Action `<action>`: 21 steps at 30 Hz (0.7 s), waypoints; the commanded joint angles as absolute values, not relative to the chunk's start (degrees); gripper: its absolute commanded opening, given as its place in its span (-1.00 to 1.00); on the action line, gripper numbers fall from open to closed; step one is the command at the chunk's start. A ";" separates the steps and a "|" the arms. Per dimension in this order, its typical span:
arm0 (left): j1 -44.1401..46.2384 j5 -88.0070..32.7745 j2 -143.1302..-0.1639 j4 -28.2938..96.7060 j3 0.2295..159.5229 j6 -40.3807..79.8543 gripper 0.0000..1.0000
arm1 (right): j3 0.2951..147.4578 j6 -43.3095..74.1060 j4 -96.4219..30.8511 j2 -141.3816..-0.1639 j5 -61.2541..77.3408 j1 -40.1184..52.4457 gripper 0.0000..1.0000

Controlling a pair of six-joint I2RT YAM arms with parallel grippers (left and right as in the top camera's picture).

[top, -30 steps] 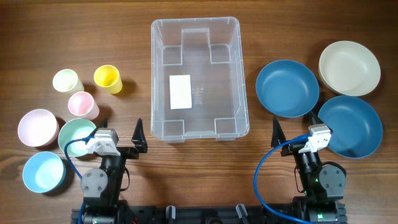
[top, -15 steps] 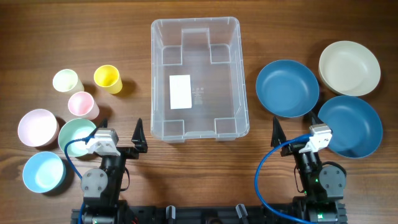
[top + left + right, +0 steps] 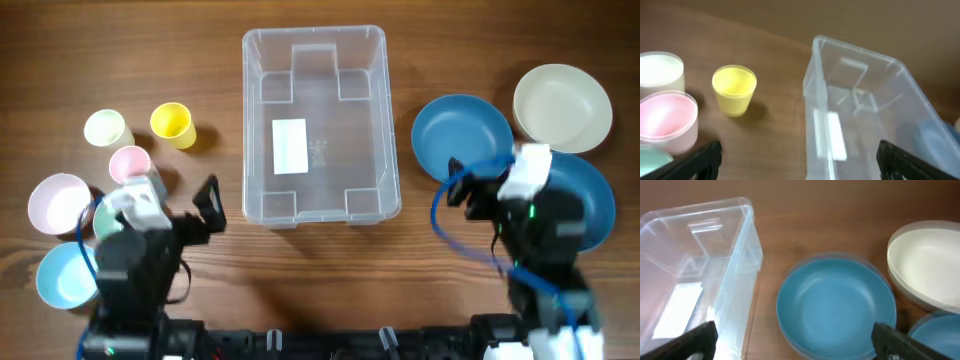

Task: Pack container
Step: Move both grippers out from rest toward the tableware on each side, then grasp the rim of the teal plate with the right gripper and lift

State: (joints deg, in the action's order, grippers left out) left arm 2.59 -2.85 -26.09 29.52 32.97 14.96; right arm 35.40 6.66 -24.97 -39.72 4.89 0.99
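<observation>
My right gripper is moving to an open gap [image 3: 513,129] between the dark blue bowl's rim [image 3: 507,130] and the cream bowl. It should keep going there until its fingers are on both sides of the dark blue bowl's rim.
The clear plastic container [image 3: 252,120] stands empty in the middle of the table, with a white label on its base. It shows in the left wrist view [image 3: 860,125] and the right wrist view [image 3: 740,245]. My left gripper [image 3: 170,200] is open and empty, left of the container's near corner, by the cups [image 3: 800,165]. My right gripper [image 3: 520,185] is open and empty above the near edge of a dark blue bowl [image 3: 455,135], which shows ahead in the right wrist view, toward the right finger.
On the left are a yellow cup [image 3: 172,125], a pale green cup [image 3: 105,128], a pink cup [image 3: 128,160], a pink bowl [image 3: 55,203], a mint bowl [image 3: 105,215] and a light blue bowl [image 3: 62,278]. On the right are a cream bowl [image 3: 562,108] and a second blue bowl [image 3: 590,195].
Both arms have risen and reached forward from the front edge. The left gripper now sits by the cups, and the right one is over the blue bowls. Nothing was grasped.
</observation>
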 commanded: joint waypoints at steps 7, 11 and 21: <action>2.33 -2.76 -60.58 62.59 68.71 15.46 0.99 | 71.75 4.47 -57.10 -72.47 6.98 1.06 0.99; 2.33 -2.70 -63.57 63.18 70.08 15.46 1.00 | 72.14 6.61 -57.14 -72.93 3.42 1.04 1.00; 2.33 -2.70 -66.76 61.45 70.08 15.51 0.99 | 72.14 7.51 -45.21 -92.77 -2.28 -13.41 0.97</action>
State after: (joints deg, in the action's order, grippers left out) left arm 2.57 -2.85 -66.06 61.63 68.93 15.22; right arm 71.29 7.73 -46.68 -86.17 -1.17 -12.67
